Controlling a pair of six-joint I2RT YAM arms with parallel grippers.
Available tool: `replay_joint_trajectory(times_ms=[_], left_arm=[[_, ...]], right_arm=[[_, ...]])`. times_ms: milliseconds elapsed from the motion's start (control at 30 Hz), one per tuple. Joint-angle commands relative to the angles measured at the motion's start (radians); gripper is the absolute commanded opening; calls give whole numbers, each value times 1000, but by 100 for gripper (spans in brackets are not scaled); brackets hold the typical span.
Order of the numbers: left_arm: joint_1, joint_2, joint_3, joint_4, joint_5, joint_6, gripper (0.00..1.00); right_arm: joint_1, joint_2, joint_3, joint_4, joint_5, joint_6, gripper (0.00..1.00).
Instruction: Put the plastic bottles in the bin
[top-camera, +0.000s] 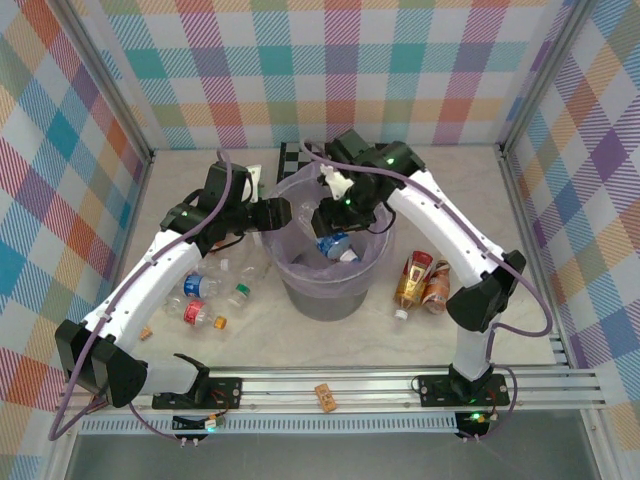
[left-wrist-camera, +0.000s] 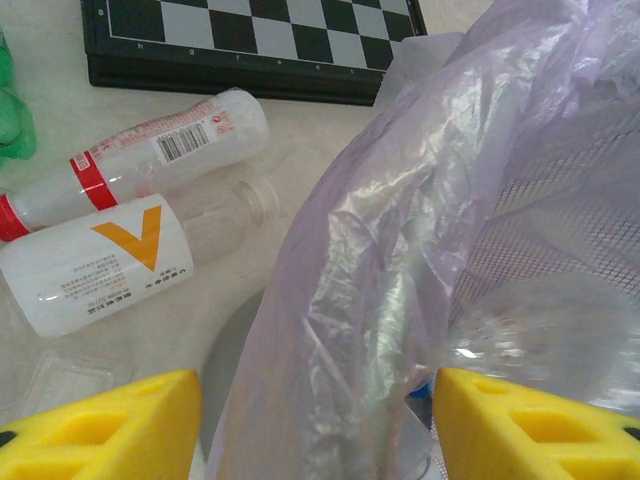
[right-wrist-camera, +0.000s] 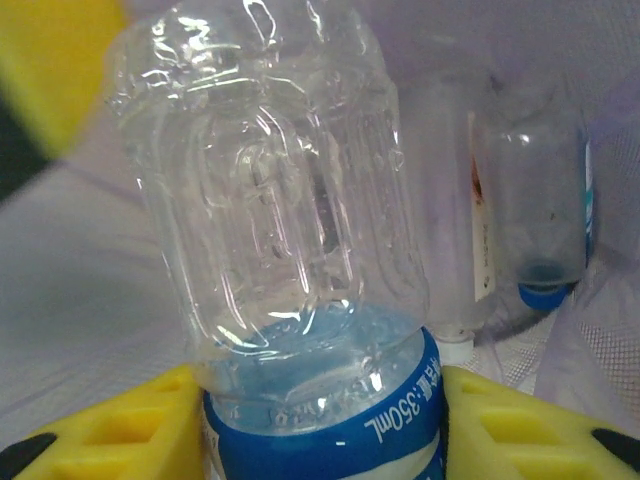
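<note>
My right gripper is holding the blue-labelled bottle (top-camera: 335, 247) inside the bin's opening and should keep lowering it until it is beside the bottles at the bin's bottom (right-wrist-camera: 452, 220), then let go.
The bin (top-camera: 300, 290) is a grey bucket lined with a lavender bag, standing mid-table. My right gripper (top-camera: 335, 222) hangs over its mouth, shut on a clear bottle with a blue label (top-camera: 333, 244). In the right wrist view the yellow pads (right-wrist-camera: 510, 425) press both sides of that bottle (right-wrist-camera: 290, 220), and another bottle (right-wrist-camera: 530, 200) lies inside the bin below. My left gripper (top-camera: 284, 214) is at the bin's left rim. Its jaws (left-wrist-camera: 315, 400) stand open astride the bag-covered rim (left-wrist-camera: 400, 250). Several plastic bottles (top-camera: 200, 288) lie left of the bin, and two amber-brown ones (top-camera: 415, 280) lie to the right.
A checkerboard (top-camera: 292, 157) lies behind the bin, and it is also in the left wrist view (left-wrist-camera: 250, 40). Beside it lie a red-labelled bottle (left-wrist-camera: 150, 150), an orange-V bottle (left-wrist-camera: 95, 265) and a green one (left-wrist-camera: 12, 110). A tan block (top-camera: 324, 396) sits on the front rail. Plaid walls close in three sides.
</note>
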Motion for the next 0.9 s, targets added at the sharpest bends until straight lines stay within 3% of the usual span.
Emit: replay_joint_trajectory(times_ms=[0,200,433,867], left_arm=[[-6,0,-3,13,-4,1,62],[-6,-1,-7,20,-13,-9,62],[-6,-4,-3,26,-19,-20,62],[-6,-2,-5,44,-23,-30,62]], right_arm=[[9,-44,-79,80,-39,58,45],[16,-43,-200,163,-65,107,45],[15,-7,-284,241,-102,150,35],[17,33,-423,379,-185,217,39]])
